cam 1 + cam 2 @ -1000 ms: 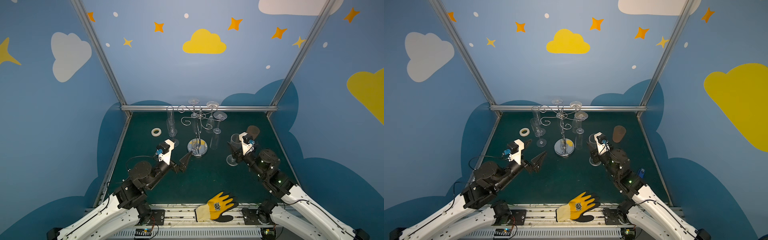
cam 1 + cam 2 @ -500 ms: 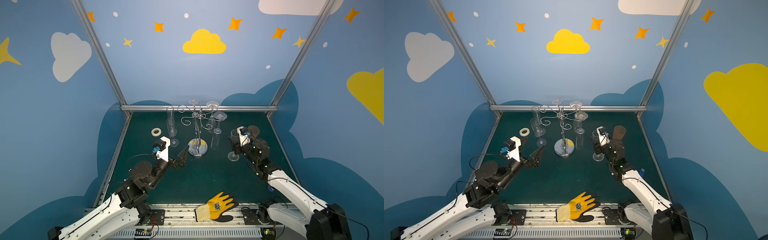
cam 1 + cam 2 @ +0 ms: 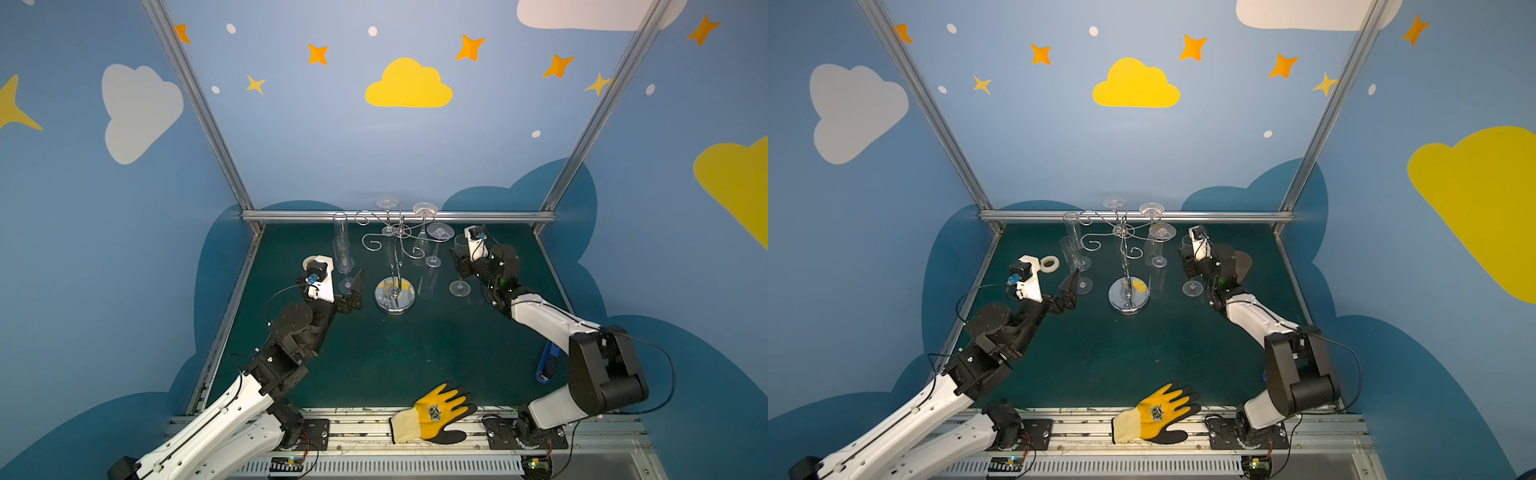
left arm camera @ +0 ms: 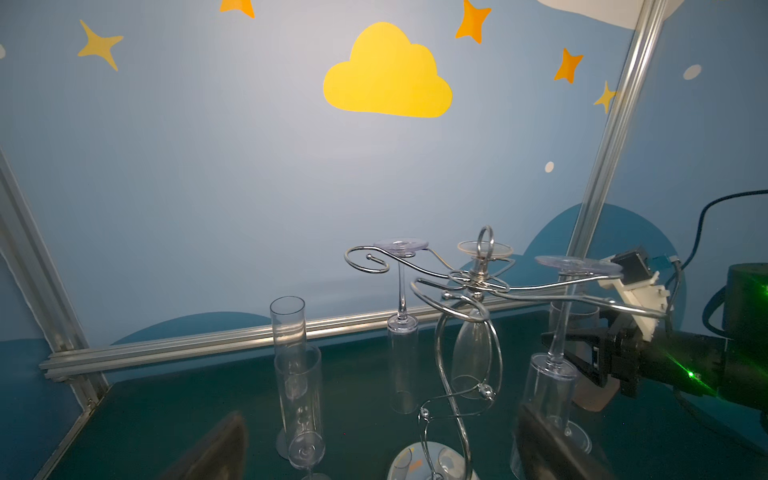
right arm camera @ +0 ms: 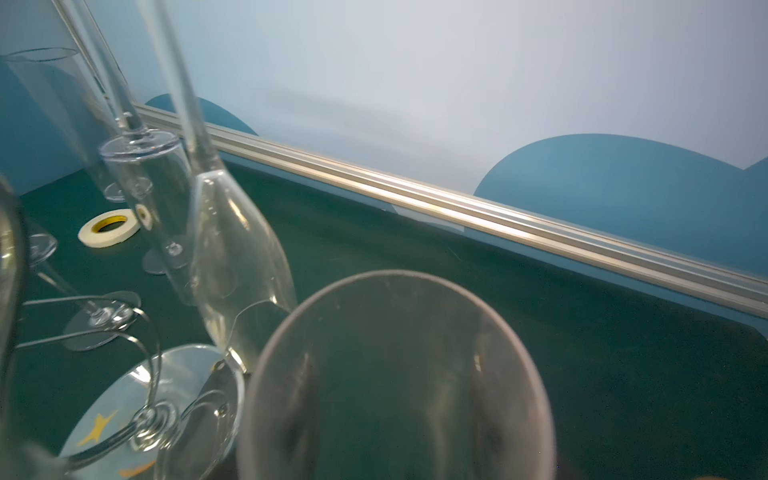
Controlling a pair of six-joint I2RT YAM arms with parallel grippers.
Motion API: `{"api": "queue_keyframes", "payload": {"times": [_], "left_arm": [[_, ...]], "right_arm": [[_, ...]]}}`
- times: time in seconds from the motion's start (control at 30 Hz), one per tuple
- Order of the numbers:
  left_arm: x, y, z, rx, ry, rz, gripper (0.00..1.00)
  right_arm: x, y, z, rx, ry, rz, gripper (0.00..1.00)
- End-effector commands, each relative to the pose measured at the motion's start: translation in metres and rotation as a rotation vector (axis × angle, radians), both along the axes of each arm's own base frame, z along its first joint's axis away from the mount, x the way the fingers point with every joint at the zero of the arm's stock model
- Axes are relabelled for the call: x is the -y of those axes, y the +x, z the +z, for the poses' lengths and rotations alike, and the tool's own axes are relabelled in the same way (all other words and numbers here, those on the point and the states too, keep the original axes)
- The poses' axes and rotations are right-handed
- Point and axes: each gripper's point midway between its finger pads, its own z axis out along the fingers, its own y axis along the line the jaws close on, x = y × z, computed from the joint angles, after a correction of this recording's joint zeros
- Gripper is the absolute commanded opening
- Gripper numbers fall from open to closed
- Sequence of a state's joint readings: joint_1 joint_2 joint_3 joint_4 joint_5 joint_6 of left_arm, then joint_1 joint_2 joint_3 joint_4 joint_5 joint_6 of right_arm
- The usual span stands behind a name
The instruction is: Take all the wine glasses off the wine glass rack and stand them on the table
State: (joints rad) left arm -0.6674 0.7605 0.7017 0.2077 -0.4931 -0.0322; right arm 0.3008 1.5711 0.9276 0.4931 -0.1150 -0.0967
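The wine glass is upright and its foot (image 3: 460, 289) points down, so my right gripper should keep going to the open mat by the back rail and let go there.
The chrome wine glass rack (image 3: 395, 294) stands mid-table on its round mirrored base, and three glasses hang upside down from its curled arms (image 4: 478, 276). Right of it stands an upright wine glass (image 3: 458, 246), with my right gripper (image 3: 462, 266) shut on its bowl. Its foot is at the mat; I cannot tell whether it touches. In the right wrist view the bowl's rim (image 5: 395, 291) fills the foreground, and the fingers show dark through it. My left gripper (image 3: 353, 291) stands open left of the rack's base, near two upright flutes (image 3: 341, 243), holding nothing.
A tape roll (image 3: 1049, 264) lies at the back left. A brown cup (image 3: 1242, 266) sits behind the right wrist. A yellow glove (image 3: 436, 413) lies on the front rail and a blue tool (image 3: 545, 361) by the right arm. An aluminium rail (image 3: 478, 216) bounds the back.
My right arm has stretched out and carried the wine glass towards the back of the table. The left gripper has drifted back and left towards the flutes, still open.
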Motion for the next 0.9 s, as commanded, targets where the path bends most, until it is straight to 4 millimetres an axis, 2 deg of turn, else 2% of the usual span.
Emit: {"api": "queue_keyframes", "payload": {"times": [0.0, 0.2, 0.27, 0.4, 0.57, 0.87], "left_arm": [[-0.005, 0.008, 0.024, 0.052, -0.047, 0.011, 0.99], [-0.011, 0.029, 0.023, 0.036, -0.092, 0.050, 0.99], [-0.012, 0.034, 0.024, 0.041, -0.114, 0.046, 0.99], [-0.011, 0.043, 0.022, 0.026, -0.109, 0.044, 0.99], [-0.014, 0.046, 0.018, 0.013, -0.111, 0.047, 0.99], [-0.020, 0.046, 0.011, -0.004, -0.136, 0.053, 0.99]], "right_arm": [[-0.005, 0.024, 0.035, 0.128, 0.014, 0.017, 0.42], [-0.005, 0.058, 0.032, 0.166, 0.034, 0.014, 0.42], [-0.003, 0.068, 0.035, 0.219, 0.080, 0.004, 0.42], [0.005, 0.085, 0.028, 0.263, 0.149, 0.008, 0.42], [0.004, 0.096, 0.023, 0.287, 0.144, 0.020, 0.41], [0.003, 0.109, -0.003, 0.234, 0.124, 0.016, 0.42]]}}
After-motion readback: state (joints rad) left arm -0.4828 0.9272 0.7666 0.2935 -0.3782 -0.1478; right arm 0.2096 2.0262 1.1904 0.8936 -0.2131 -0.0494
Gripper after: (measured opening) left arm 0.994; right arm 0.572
